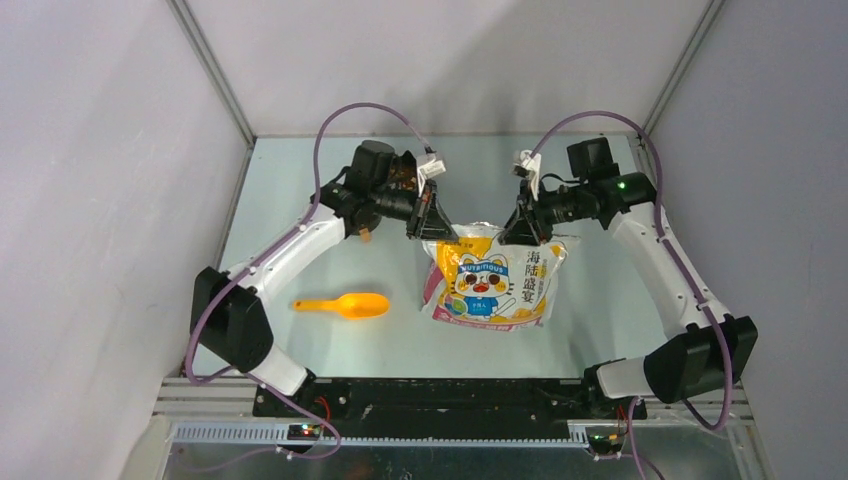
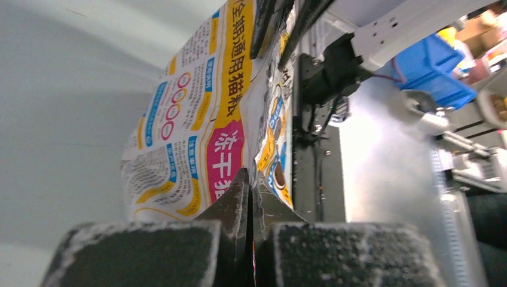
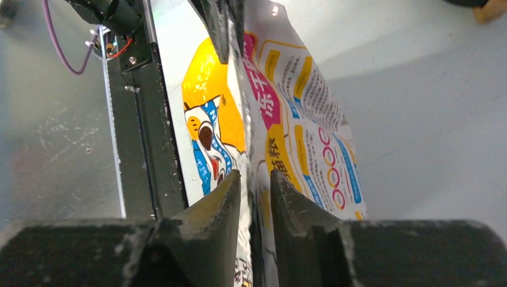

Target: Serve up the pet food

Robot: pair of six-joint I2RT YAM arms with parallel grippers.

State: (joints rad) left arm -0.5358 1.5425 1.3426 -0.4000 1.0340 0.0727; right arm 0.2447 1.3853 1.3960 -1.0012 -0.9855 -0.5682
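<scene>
I need to pinch with my right gripper close beside my left gripper and then slide it to the bag's other corner, because a part of the bag's top edge (image 1: 480,229) lies between my grippers.
The printed cartoon-cat bag (image 1: 490,282) stands in the middle of the table, held by its top left corner only. My left gripper (image 1: 428,230) is shut on the bag's top left corner; in the left wrist view (image 2: 250,179) the jaws are pressed together on the bag's edge (image 2: 191,119). My right gripper (image 1: 524,235) is slightly open around the bag's top edge, short of the top right corner; in the right wrist view (image 3: 255,174) the bag's folded edge (image 3: 299,101) runs through the narrow gap between the jaws. The pet food in the bag is hidden; some brown bits show behind my left wrist in the top view. The orange scoop (image 1: 345,305) lies left of the bag, bowl pointing right.
The pale table (image 1: 300,180) is walled in by grey panels on the left, back and right. A black rail (image 1: 440,395) and the arm bases run along the near edge. A small brown object (image 1: 366,236) peeks out under my left forearm.
</scene>
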